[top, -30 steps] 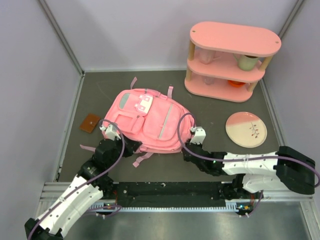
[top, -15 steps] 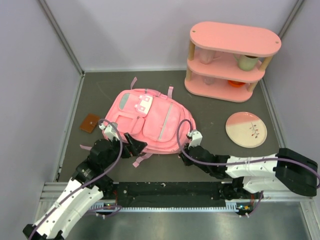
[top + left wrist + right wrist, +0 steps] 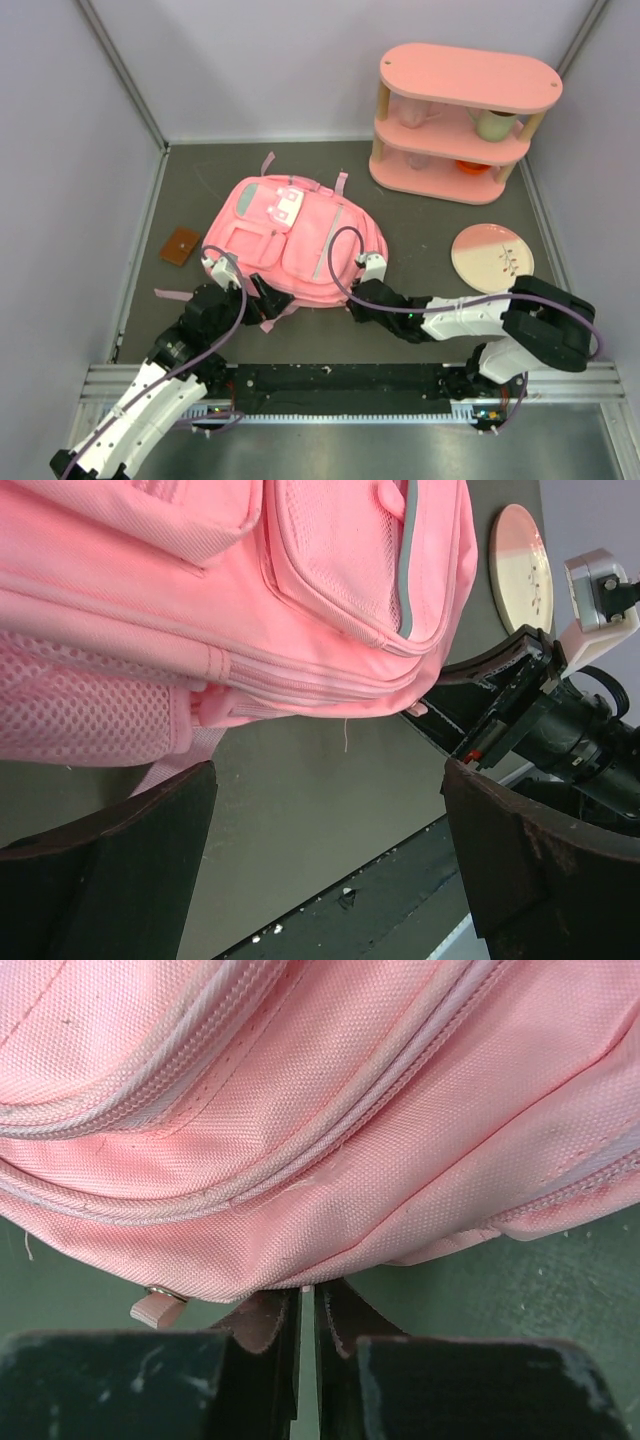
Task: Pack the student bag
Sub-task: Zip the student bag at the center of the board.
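My shut right fingers are under the bag's overhanging edge (image 3: 308, 1268); next I open, ease out and pinch the metal zipper pull there.
The pink student bag (image 3: 300, 235) lies flat in the middle of the table, front pockets up. My left gripper (image 3: 266, 297) is at its near left corner, open wide; in the left wrist view (image 3: 328, 780) only bare table shows between its fingers, and the bag (image 3: 250, 590) lies just beyond them. My right gripper (image 3: 354, 304) is at the bag's near edge. In the right wrist view it is shut (image 3: 308, 1295), its tips tucked against the underside of the bag's edge (image 3: 330, 1110). A zipper pull (image 3: 158, 1307) hangs just left of the tips, free of them.
A pink oval shelf unit (image 3: 455, 120) holding cups stands at the back right. A pink and cream plate (image 3: 492, 258) lies on the right. A small brown flat item (image 3: 180, 245) lies left of the bag. Walls close in on three sides.
My left gripper has gone from shut to wide open beside the bag's corner. The right arm has slid left along the bag's near edge. The bag has shifted slightly left.
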Controlling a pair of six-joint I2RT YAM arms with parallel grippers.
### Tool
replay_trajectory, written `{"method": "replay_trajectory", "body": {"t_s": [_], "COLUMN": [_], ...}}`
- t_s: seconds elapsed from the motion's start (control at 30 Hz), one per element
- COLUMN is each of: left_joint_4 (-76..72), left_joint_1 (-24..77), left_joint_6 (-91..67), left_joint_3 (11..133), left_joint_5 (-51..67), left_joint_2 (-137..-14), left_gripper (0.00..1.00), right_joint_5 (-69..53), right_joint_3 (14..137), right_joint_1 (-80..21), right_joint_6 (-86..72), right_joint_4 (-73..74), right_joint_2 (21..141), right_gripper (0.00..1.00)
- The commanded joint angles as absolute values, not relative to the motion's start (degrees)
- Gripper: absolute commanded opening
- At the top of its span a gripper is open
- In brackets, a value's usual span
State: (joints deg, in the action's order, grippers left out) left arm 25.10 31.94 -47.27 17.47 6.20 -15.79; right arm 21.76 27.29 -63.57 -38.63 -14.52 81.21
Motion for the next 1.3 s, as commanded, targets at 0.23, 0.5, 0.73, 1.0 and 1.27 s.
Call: {"method": "replay_trajectory", "body": {"t_s": [0.23, 0.5, 0.73, 1.0, 1.27], "left_joint_4": [24.2, 24.2, 24.2, 24.4, 18.6], "left_joint_1": [32.1, 32.1, 32.1, 32.0, 32.1], "left_joint_6": [-47.6, -47.5, -47.7, -48.2, -50.6], "left_joint_3": [17.2, 16.8, 16.3, 15.6, 13.5], "left_joint_5": [6.6, 6.7, 7.0, 5.5, 4.2], "left_joint_2": [-15.5, -15.2, -14.5, -12.9, -14.2], "left_gripper": [0.98, 0.98, 0.98, 0.98, 0.98], "right_joint_5": [23.0, 25.0, 26.0, 23.9, 18.5], "right_joint_3": [27.2, 29.5, 30.4, 25.0, 22.9], "right_joint_1": [-63.1, -63.1, -63.0, -63.2, -63.2], "right_joint_6": [-46.8, -43.9, -39.9, -36.3, -30.9], "right_joint_4": [-15.3, -15.0, -14.0, -12.1, -6.4], "right_joint_2": [86.0, 87.1, 85.4, 75.3, 66.9], "right_gripper": [0.26, 0.19, 0.0, 0.0, 0.0]}}
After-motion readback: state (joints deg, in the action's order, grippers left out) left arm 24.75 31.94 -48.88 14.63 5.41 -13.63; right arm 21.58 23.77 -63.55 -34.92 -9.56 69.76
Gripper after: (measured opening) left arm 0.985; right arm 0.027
